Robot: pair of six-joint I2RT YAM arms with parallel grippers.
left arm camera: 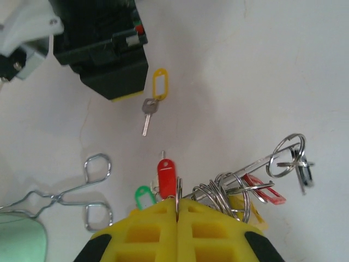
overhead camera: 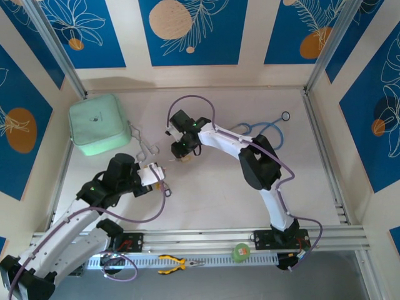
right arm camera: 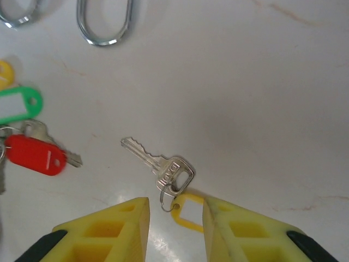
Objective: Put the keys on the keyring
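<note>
I keep lowering my right gripper, as the yellow tag's small ring (right arm camera: 163, 198) lies in line with the gap between its fingers, until they close on that ring.
My left gripper (left arm camera: 178, 203) is shut on the keyring (left arm camera: 179, 188), a thin silvery ring pinched edge-on between its yellow fingers. Keys with a red tag (left arm camera: 167, 176) and a green tag (left arm camera: 143, 196) hang by it, and a bunch of rings with more tagged keys (left arm camera: 256, 188) trails to the right. One loose key (right arm camera: 163, 164) with a yellow tag (right arm camera: 188, 214) lies flat on the table. My right gripper (right arm camera: 175, 201) stands open low over it, with the tag between its fingers and the right finger against the tag. Both grippers (overhead camera: 159, 177) (overhead camera: 181, 155) sit close together mid-table.
Metal forceps (overhead camera: 144, 147) lie left of the grippers, beside a mint green box (overhead camera: 100, 125). A blue stethoscope (overhead camera: 269, 131) lies at the back right. Yellow pliers (overhead camera: 178, 264) and a green roll (overhead camera: 240, 252) rest on the front rail.
</note>
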